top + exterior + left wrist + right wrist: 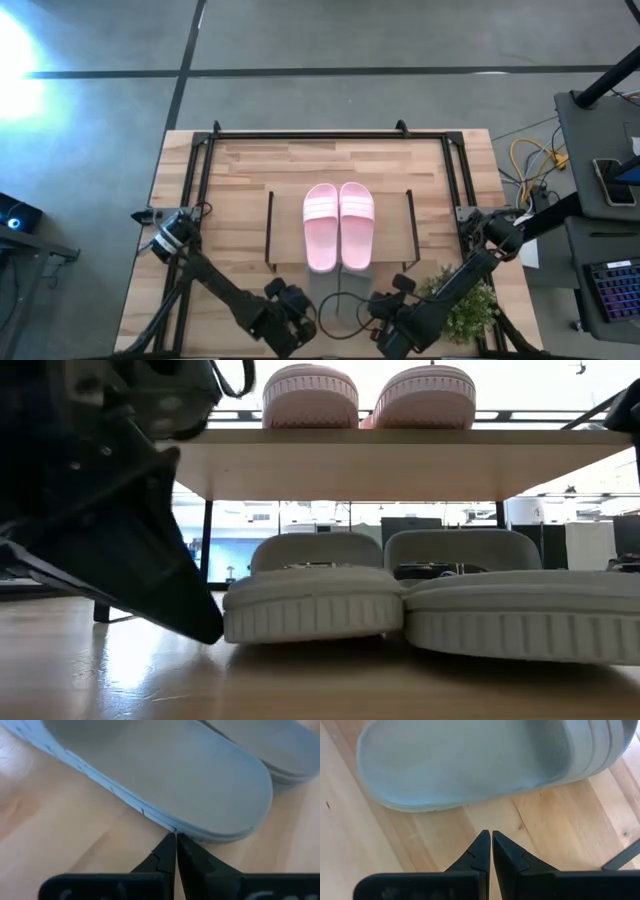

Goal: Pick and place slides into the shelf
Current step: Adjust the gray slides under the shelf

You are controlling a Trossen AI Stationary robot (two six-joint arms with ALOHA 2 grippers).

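I can see the grey-green slides' heels sticking out (356, 292) past the plank. Next, my right gripper moves off the slide's side, goes around the slide and pushes its heel (520, 632) further under the plank.
Two pale pink slides (338, 226) lie side by side on the shelf's wooden plank top (390, 245). Under the plank, two grey-green slides rest sole-down on the table, the left one (312, 605) beside the right one (520, 610), heels toward the near edge. My left gripper (175, 836) is shut and stands at the left slide's heel, near the table's front edge (295, 305). My right gripper (487, 834) is shut too and stays a short way off the right slide's heel (470, 765), touching nothing. My left gripper meets the left grey-green slide with its shut fingertips at the sole's rim at the heel end (172, 826). The fingers slant down from the table's left side. The slide lies flat on the table.
A small green bushy plant (465, 300) stands at the near right, close to my right arm. A larger black tube frame (300, 133) borders the table. The shelf's black end frames (270, 230) flank the slides. A dark cable (345, 300) loops on the table between the grippers.
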